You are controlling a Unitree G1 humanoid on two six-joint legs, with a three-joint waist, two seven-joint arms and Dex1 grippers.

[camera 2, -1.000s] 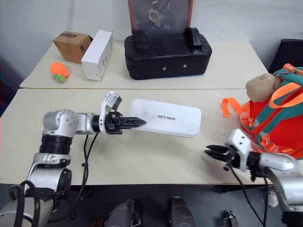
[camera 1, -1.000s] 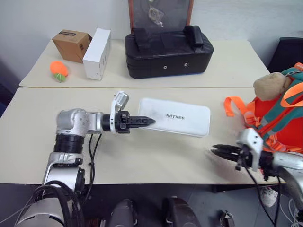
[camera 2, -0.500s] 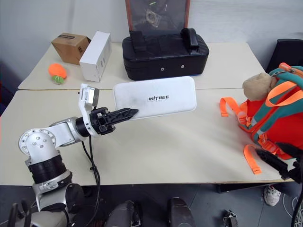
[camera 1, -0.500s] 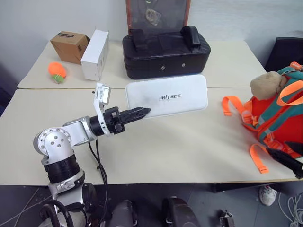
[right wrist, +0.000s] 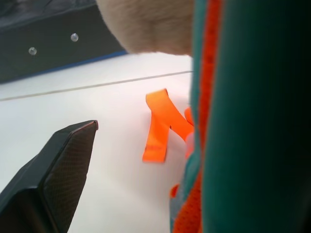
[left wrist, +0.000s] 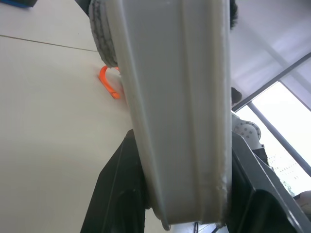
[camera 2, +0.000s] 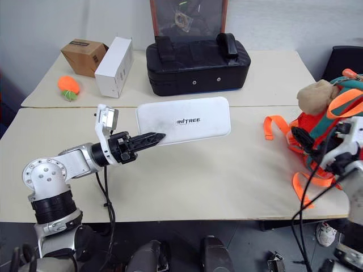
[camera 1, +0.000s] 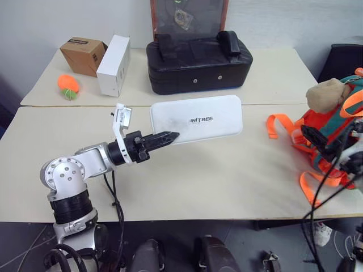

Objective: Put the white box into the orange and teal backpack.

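My right gripper is far from holding it close: The backpack (camera 1: 324, 120) stands at the table's edge, far from the white box, so it should grip the backpack's teal panel (right wrist: 252, 116) and bring the backpack closer.
My left gripper (camera 1: 169, 136) is shut on the left end of the white box (camera 1: 198, 118) and holds it flat, a little above the near table. In the left wrist view the box's edge (left wrist: 175, 111) runs between the two black fingers. The orange and teal backpack (camera 2: 309, 122) stands at the table's right edge, a tan plush toy (camera 1: 326, 95) on its top. My right gripper (camera 1: 315, 139) is open against the backpack's left side. In the right wrist view one finger (right wrist: 63, 174) stands apart from the teal trim (right wrist: 252, 121), and the fabric hides the other.
A black padded bag (camera 1: 198, 56) lies on the far table with a framed picture (camera 1: 190, 17) behind it. A taller white carton (camera 1: 113, 65), a brown cardboard box (camera 1: 84, 54) and an orange ball (camera 1: 68, 85) sit at the far left. Loose orange straps (camera 1: 278, 124) trail beside the backpack.
The left gripper has raised the white box higher above the table and turned it level. The right gripper has opened and swung from the table's front edge up to the backpack.
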